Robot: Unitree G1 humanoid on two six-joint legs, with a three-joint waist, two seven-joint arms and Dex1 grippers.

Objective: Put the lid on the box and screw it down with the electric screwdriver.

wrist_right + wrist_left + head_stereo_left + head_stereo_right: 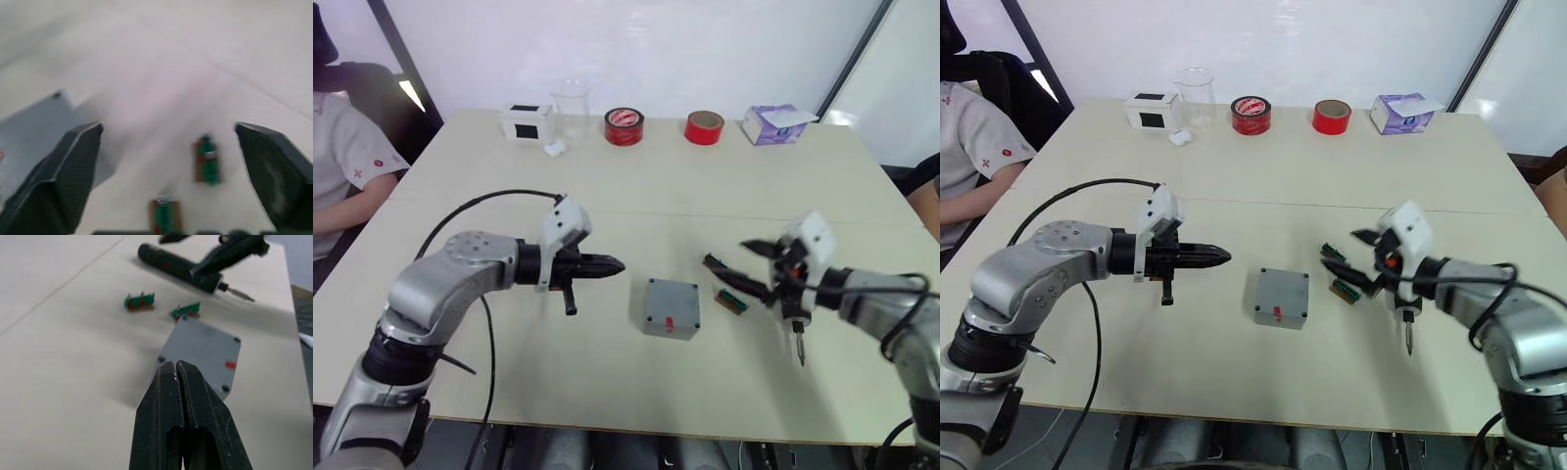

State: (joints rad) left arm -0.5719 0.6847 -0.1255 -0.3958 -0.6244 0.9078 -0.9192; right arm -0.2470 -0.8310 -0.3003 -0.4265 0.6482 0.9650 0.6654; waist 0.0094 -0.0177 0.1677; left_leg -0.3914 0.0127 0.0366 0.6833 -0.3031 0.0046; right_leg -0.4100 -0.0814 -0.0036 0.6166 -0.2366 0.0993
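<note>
My right gripper will pick up the electric screwdriver (797, 323) next and lower its bit to the grey lid's far right corner (695, 287), since the lid already sits on the box and still has to be screwed down.
The grey lid (673, 300) lies on top of the box (666, 332) at mid-table, with a small red mark on it; the inside of the box is hidden. My left gripper (617, 264) is shut and empty, hovering just left of the box with its tips pointing at it. Right of the box, my right gripper (747, 265) stands wide open with nothing between its fingertips (73, 166). The black electric screwdriver (791, 308) sits under that gripper's base, its metal bit (800, 354) pointing toward me. It lies flat on the table.
Two small green strips (732, 302) lie between the box and my right gripper. Along the far edge stand a white box (527, 121), a clear cup (572, 113), two red tape rolls (625, 126) and a purple tissue box (773, 123). A seated person (342, 166) is at the left.
</note>
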